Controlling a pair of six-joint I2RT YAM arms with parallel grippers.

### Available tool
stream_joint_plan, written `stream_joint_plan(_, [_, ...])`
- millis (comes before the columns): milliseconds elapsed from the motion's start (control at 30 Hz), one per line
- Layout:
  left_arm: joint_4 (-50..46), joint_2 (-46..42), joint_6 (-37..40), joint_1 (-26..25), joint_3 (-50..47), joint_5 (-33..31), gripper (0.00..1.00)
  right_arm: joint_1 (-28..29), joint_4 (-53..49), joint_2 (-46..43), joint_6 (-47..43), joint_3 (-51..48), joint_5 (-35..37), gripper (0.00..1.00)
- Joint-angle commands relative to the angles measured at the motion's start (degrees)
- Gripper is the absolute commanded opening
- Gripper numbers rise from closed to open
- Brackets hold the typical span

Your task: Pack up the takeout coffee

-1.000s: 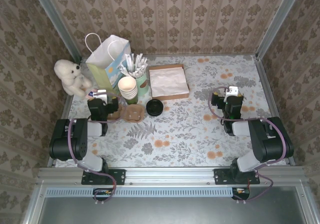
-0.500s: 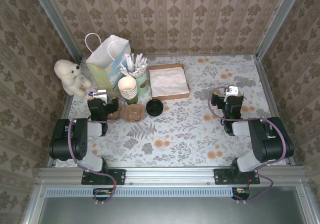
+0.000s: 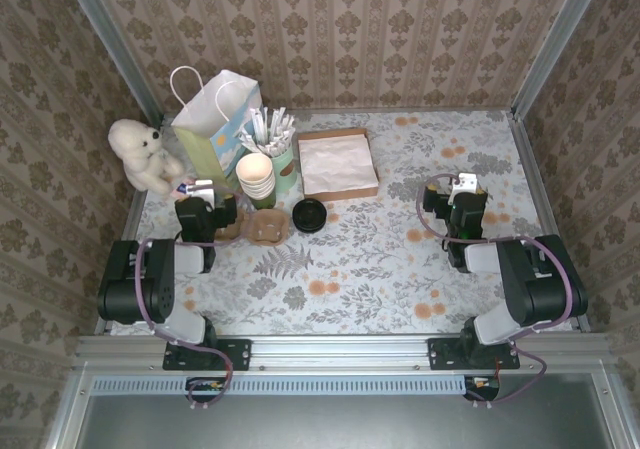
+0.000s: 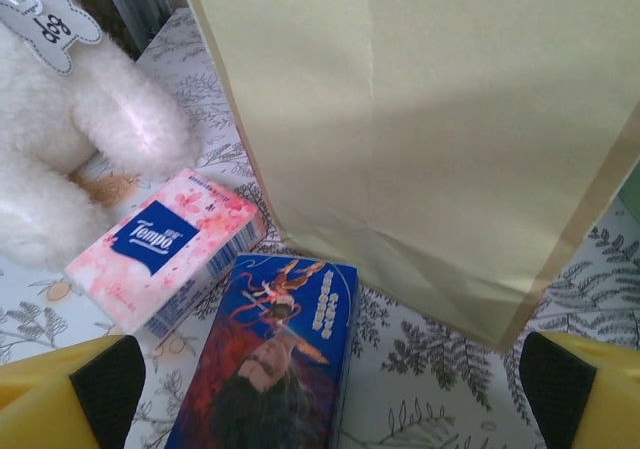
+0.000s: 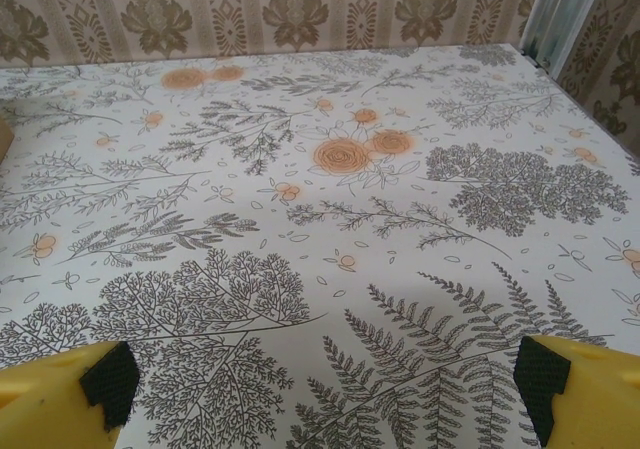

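The top cream cup's opening (image 3: 254,167) is clear and faces up, so my open left gripper keeps going toward the cup's rim and closes on it.
A stack of black cup lids sits mid-table, just in front of the napkin tray. My left gripper (image 3: 204,205) rests at the left, a short way left of the cup, and is open. In the left wrist view the left gripper (image 4: 330,399) is spread wide over a blue packet (image 4: 270,359), gripping nothing. My right gripper (image 3: 462,191) sits far right, well away from the cup, also open. Under the right gripper (image 5: 327,389) lies only the flowered tablecloth.
A pale green paper bag (image 3: 215,119) stands at the back left beside a white teddy bear (image 3: 145,154). Stacked cream cups (image 3: 256,176), a green stick holder (image 3: 282,159), a napkin tray (image 3: 337,164) and a brown cup carrier (image 3: 266,227) surround the cup. A pink tissue pack (image 4: 165,249) lies by the bear.
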Motion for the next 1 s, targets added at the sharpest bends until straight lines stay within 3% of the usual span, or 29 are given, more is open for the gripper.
stream_joint_plan(0, [-7.09, -7.65, -1.24, 0.3, 2.69, -4.02, 1.0, 1.48, -1.77, -5.22, -1.49, -1.16, 0.81, 1.0])
stream_joint_plan(167, [-12.51, -20.93, -8.07, -1.11, -0.33, -15.44, 1.0, 1.9, -31.22, -20.65, 5.82, 7.03, 1.72, 1.0])
stream_joint_plan(267, [-28.33, -30.7, -18.1, -2.64, 2.99, -23.02, 1.0, 1.85, -39.78, -26.66, 12.84, 9.39, 1.36, 1.0])
stream_joint_plan(333, [-43.68, -35.9, -28.53, -3.07, 7.27, -26.31, 1.0, 1.9, -45.63, -30.27, 18.87, 10.85, -1.18, 1.0])
stream_joint_plan(533, [-80.14, -40.19, -43.43, -3.79, 23.33, -13.46, 1.0, 1.98, -60.05, -32.98, 30.66, 17.65, -14.14, 1.0])
stream_joint_plan(633, [-91.1, -39.1, -44.33, -4.12, 30.24, -6.38, 1.0, 2.07, -67.26, -30.54, 33.4, 22.14, -18.12, 1.0])
stream_joint_plan(733, [-96.88, -35.49, -45.54, -5.07, 35.64, 2.93, 0.98, 2.14, -72.46, -28.12, 35.31, 26.2, -20.2, 1.0])
stream_joint_plan(833, [-97.8, -30.92, -47.9, -7.76, 39.16, 9.54, 0.86, 2.16, -76.5, -25.73, 39.74, 30.81, -23.92, 1.0])
stream_joint_plan(967, [-92.68, -25.05, -46.44, -12.07, 43.32, 11.27, 0.73, 2.64, -70.02, -22.74, 45.16, 31.69, -36.39, 1.0])
